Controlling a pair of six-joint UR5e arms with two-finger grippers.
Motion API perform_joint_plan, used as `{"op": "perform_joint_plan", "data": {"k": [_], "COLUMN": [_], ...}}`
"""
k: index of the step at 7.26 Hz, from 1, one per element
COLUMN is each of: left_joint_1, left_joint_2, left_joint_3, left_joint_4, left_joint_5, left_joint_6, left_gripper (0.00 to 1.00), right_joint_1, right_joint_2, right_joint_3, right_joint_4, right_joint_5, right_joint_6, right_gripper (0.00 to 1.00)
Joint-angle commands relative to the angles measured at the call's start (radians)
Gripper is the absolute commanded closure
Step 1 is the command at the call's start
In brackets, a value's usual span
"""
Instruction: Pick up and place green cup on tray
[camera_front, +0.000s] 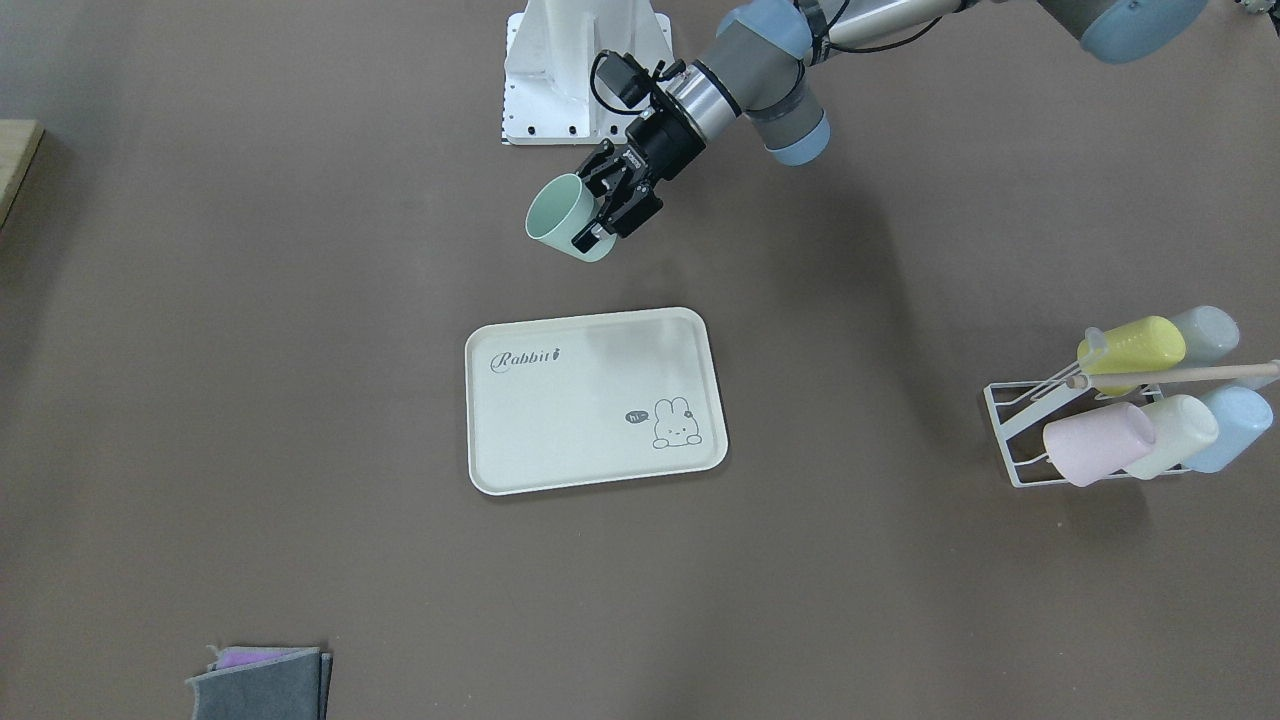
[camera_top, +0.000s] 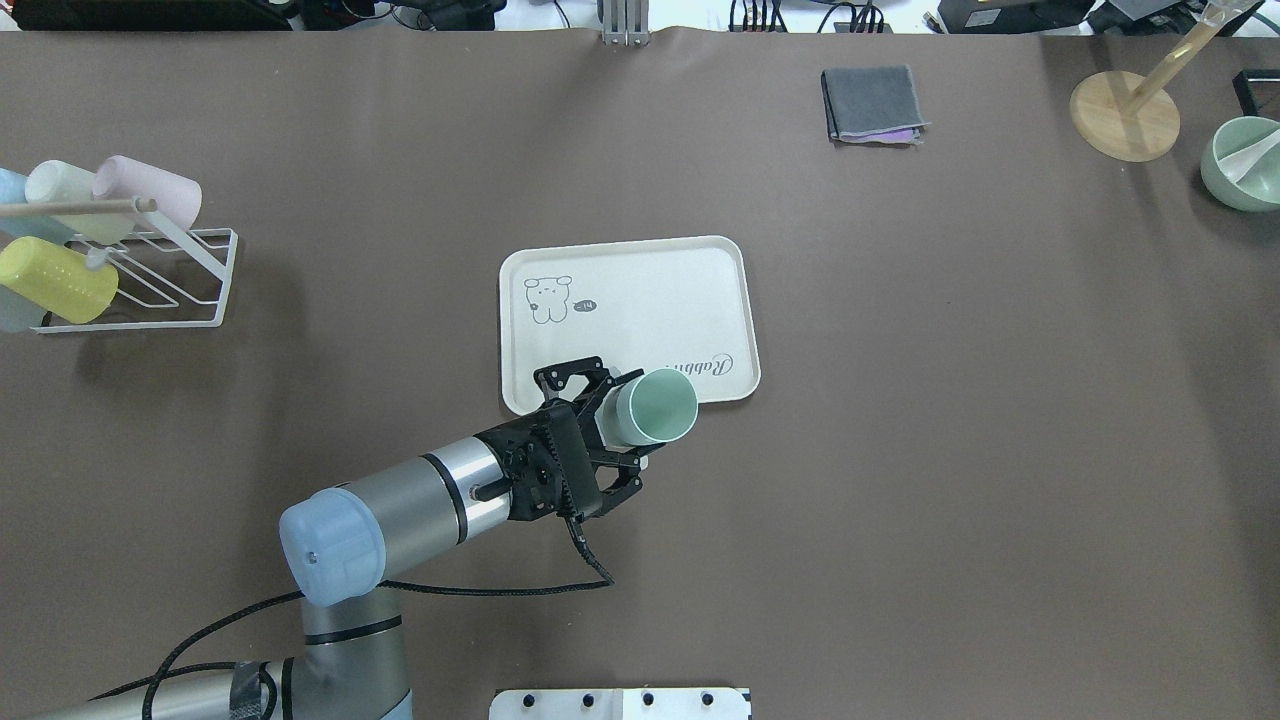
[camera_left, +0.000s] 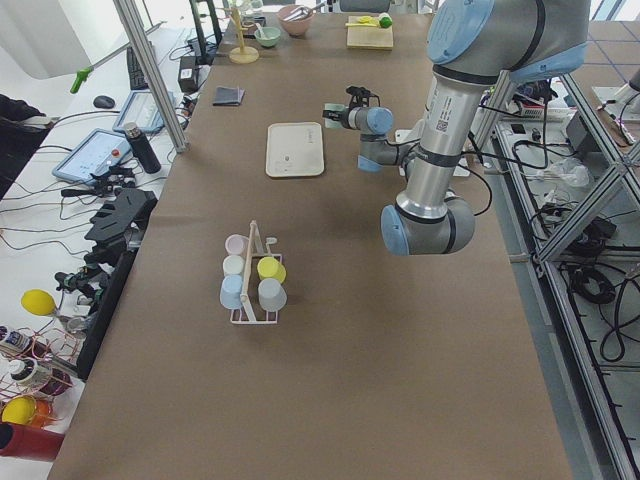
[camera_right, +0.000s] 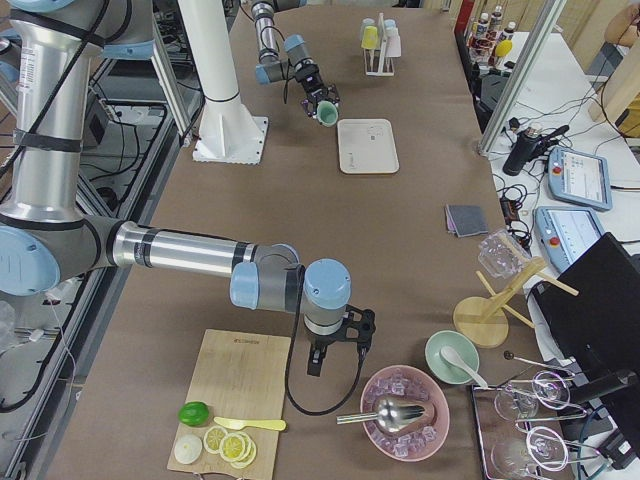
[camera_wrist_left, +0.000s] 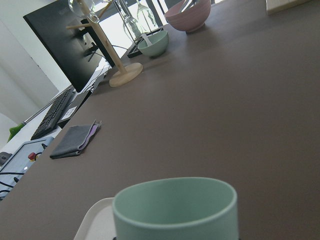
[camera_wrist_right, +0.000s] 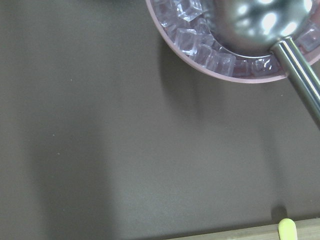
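Observation:
I should turn the cup upright and bring it over the tray (camera_front: 570, 394) before I lower it, because my left gripper has the green cup tilted (camera_front: 560, 211) beside the tray's edge.
My left gripper (camera_front: 603, 212) is shut on the mint-green cup (camera_front: 560, 215) and holds it tilted in the air, mouth up. In the overhead view the green cup (camera_top: 655, 407) hangs over the cream tray's (camera_top: 640, 300) edge nearest the robot. The tray (camera_front: 580, 420) lies flat and bare, with "Rabbit" script and a bunny drawing. The left wrist view shows the cup's rim (camera_wrist_left: 175, 207) with a tray corner (camera_wrist_left: 95, 215) below it. My right gripper (camera_right: 320, 362) shows only in the exterior right view, far from the tray; I cannot tell whether it is open or shut.
A white wire rack (camera_top: 190, 270) with several pastel cups stands at the table's left end. A folded grey cloth (camera_top: 873, 103) lies beyond the tray. A wooden stand (camera_top: 1125, 115) and a green bowl (camera_top: 1245, 160) are far right. A pink bowl of ice (camera_right: 405, 412) and a cutting board (camera_right: 240, 400) are near my right gripper.

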Motion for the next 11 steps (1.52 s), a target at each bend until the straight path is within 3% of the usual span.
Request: {"op": "perform_joint_plan", "data": {"k": [1,3,6,9,11], "left_joint_1": [0.002,0.006,-0.030,-0.087,-0.174], "left_joint_2": [-0.004,-0.020,-0.049,-0.208,-0.237], "left_joint_3": [0.102,0.190,0.195,0.394,0.441], "left_joint_4": [-0.169,-0.311,-0.316,-0.313,-0.313], "left_joint_5": [-0.004,-0.003,-0.003,-0.007,-0.020], "left_joint_6": [-0.041,-0.077,-0.142,-0.175,-0.177], "left_gripper": [0.91,0.91,0.91,0.91,0.91], "right_joint_1": [0.000,0.000,0.000,0.000,0.000], "right_joint_2": [0.001,0.001,0.000,-0.003,-0.005], "right_joint_3": [0.000,0.000,0.000,0.003,0.003], "right_joint_4": [0.000,0.000,0.000,0.000,0.000], "right_joint_5": [0.000,0.000,0.002,0.012,0.018], "right_joint_6": [0.000,0.002,0.000,0.000,0.000], "right_gripper": [0.00,0.00,0.00,0.00,0.00]}}
